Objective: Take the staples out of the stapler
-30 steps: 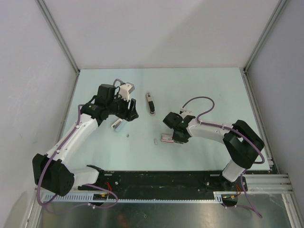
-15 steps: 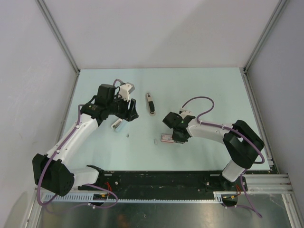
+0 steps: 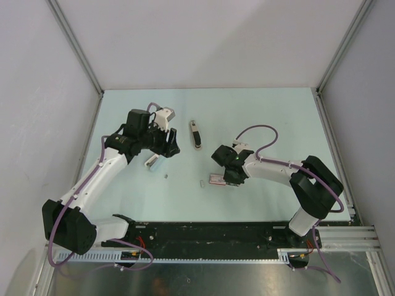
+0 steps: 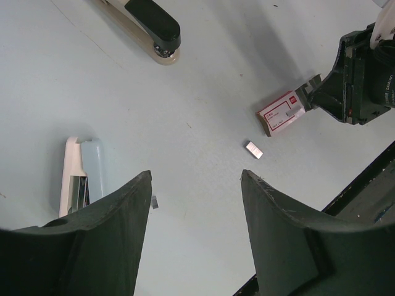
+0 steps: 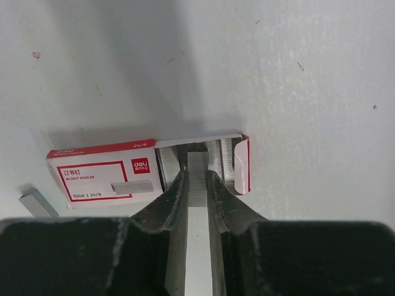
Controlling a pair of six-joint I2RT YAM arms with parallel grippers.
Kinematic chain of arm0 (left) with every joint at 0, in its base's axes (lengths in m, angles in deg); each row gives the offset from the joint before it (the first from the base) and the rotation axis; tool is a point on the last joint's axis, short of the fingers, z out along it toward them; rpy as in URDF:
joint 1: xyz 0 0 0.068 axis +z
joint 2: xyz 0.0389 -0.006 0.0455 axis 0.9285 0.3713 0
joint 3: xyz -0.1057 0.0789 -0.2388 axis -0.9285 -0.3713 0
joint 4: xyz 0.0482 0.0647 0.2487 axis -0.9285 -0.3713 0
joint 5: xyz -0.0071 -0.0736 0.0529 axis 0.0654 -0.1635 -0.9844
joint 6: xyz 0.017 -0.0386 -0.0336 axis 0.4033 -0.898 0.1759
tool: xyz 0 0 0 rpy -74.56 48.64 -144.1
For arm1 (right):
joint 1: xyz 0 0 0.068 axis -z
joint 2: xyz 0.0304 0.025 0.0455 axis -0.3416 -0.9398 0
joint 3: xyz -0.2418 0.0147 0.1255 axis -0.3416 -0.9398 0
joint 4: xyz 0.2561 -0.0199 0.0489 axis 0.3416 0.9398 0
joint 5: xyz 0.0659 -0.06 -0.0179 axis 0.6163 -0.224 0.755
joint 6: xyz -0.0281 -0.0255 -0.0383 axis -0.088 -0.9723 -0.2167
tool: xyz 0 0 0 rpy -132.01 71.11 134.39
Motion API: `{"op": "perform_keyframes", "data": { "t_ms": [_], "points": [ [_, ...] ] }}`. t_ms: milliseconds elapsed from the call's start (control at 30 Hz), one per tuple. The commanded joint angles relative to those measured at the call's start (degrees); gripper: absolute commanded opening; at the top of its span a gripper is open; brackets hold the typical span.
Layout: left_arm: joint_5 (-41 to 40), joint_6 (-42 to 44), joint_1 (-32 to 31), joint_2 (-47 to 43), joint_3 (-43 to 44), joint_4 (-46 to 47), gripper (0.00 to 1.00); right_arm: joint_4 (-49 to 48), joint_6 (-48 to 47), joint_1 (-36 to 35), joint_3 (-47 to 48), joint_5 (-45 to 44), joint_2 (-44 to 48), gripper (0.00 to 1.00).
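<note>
The strip's near end [image 5: 197,201] pokes out past the side of the box. Next, my right gripper opens, then uses closed fingers to push the strip of staples into the box's open end [image 5: 218,161].
My right gripper [image 5: 197,176] is shut on a silvery strip of staples [image 5: 198,161]. The strip's far end lies at the open end of the flat pink-and-white staple box [image 5: 102,176], where more staples show inside. In the top view that gripper [image 3: 227,180] sits right beside the box [image 3: 216,179]. The stapler [image 3: 196,134], black on beige, lies closed at mid-table and also shows in the left wrist view [image 4: 154,24]. My left gripper [image 4: 194,179] is open and empty above the table, left of the stapler [image 3: 170,150].
A white and pale-blue holder [image 4: 83,176] with metal inside lies by my left finger, also seen from above [image 3: 152,162]. A short loose staple piece [image 4: 253,149] lies near the box, and a tiny bit [image 4: 155,201] lies by the holder. The black base rail runs along the near edge.
Almost nothing differs. The right gripper and the box have shifted at most a hair to the left. The left arm has not moved.
</note>
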Motion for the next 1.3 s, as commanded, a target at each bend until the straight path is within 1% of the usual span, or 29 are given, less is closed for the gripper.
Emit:
{"op": "perform_keyframes", "data": {
  "t_ms": [0,200,300,567,633,700,800,867,900,1033,1067,1133,1267],
  "points": [
    [0.61,2.33,-0.45,-1.44,-0.19,0.34,0.65,-1.09,-1.51,0.53,-0.43,-0.43,0.8,0.16],
    [0.76,2.25,-0.42,-1.48,-0.14,0.39,0.65,-1.65,-2.44,0.73,-0.41,-0.31,0.93,0.17],
    [0.93,2.18,-0.43,-1.34,-0.12,0.35,0.65,-2.03,-3.01,0.78,-0.41,0.14,0.68,0.19],
    [1.16,2.2,-0.41,-1.15,-0.15,0.4,0.65,-2.22,-4.13,0.45,-0.42,-0.49,1.76,0.39],
    [1.32,2.18,-0.45,-1.12,-0.15,0.38,0.65,-2.23,-4.43,0.09,-0.41,-1.0,2.33,0.41],
    [1.32,2.17,-0.48,-1.09,-0.19,0.39,0.65,-2.19,-4.77,-0.55,-0.41,-1.64,3.04,0.41],
    [1.24,2.21,-0.43,-1.06,-0.19,0.41,0.65,-1.93,-4.86,-2.18,-0.41,-2.77,4.2,0.36],
    [1.25,2.22,-0.41,-1.1,-0.16,0.38,0.65,-1.41,-4.44,-3.29,-0.41,-3.29,4.83,0.3],
    [1.31,2.2,-0.41,-1.1,-0.15,0.4,0.65,-1.12,-4.12,-3.85,-0.41,-3.46,5.08,0.27],
    [1.31,2.12,-0.45,-1.13,-0.04,0.4,0.65,-0.53,-2.93,-5.36,-0.72,-2.96,4.83,0.08],
    [1.21,2.19,-0.43,-1.21,-0.05,0.41,0.65,-0.68,-2.7,-5.46,-0.96,-2.51,4.64,0.04],
    [1.14,2.26,-0.43,-1.44,-0.17,0.4,0.65,-0.84,-2.25,-5.41,-1.43,-1.88,4.3,0.01],
    [0.93,2.4,-0.41,-1.62,-0.34,0.39,0.65,-1.0,-2.12,-4.93,-1.84,-1.04,3.64,0.0]
  ]
}}
